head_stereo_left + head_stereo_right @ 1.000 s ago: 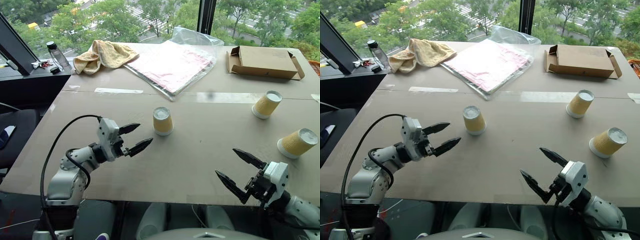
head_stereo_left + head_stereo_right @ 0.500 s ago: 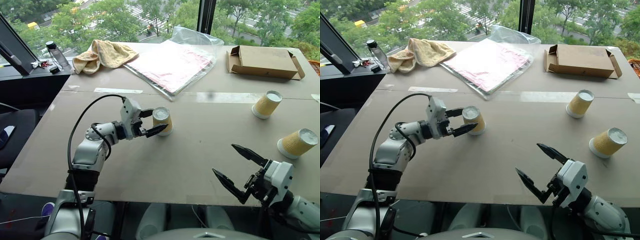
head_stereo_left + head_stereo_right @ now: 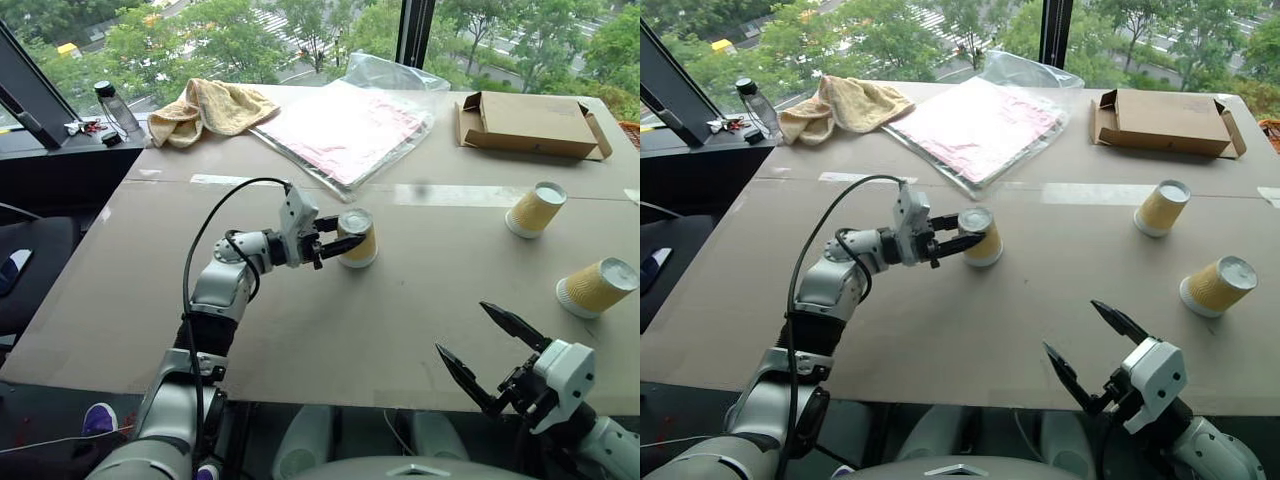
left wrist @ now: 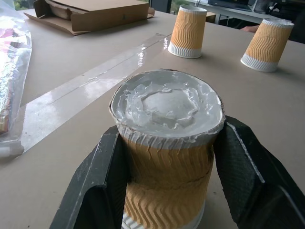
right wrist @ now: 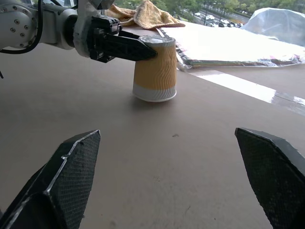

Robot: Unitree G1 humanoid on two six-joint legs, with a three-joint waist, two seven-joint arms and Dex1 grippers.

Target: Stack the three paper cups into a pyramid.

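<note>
The cup (image 3: 598, 288) nearest my right gripper flares toward its rim (image 3: 576, 299). I expect its base to keep apart from the base of the cup now in my left gripper when I bring it alongside.
Three mustard-yellow ribbed paper cups stand upside down on the brown table (image 3: 300, 330). My left gripper (image 3: 350, 232) is shut on the leftmost cup (image 3: 362, 250), one black finger on each side just under its white base, as the left wrist view shows (image 4: 167, 143). That cup's rim rests on the table in the right wrist view (image 5: 154, 71). The second cup (image 3: 534, 209) and third cup (image 3: 596, 286) stand apart at the right. My right gripper (image 3: 462, 328) hangs open and empty over the table's near edge, well short of the third cup.
At the back lie a flat open cardboard box (image 3: 525, 125), a clear plastic bag over a pink sheet (image 3: 345, 125) and a yellow towel (image 3: 210, 108). A bottle (image 3: 115, 108) stands on the dark ledge at left. Shiny tape strips (image 3: 440, 195) cross the table.
My left gripper reached the leftmost cup, shut on it and carried it a little to the right. The right gripper stayed open in about the same place.
</note>
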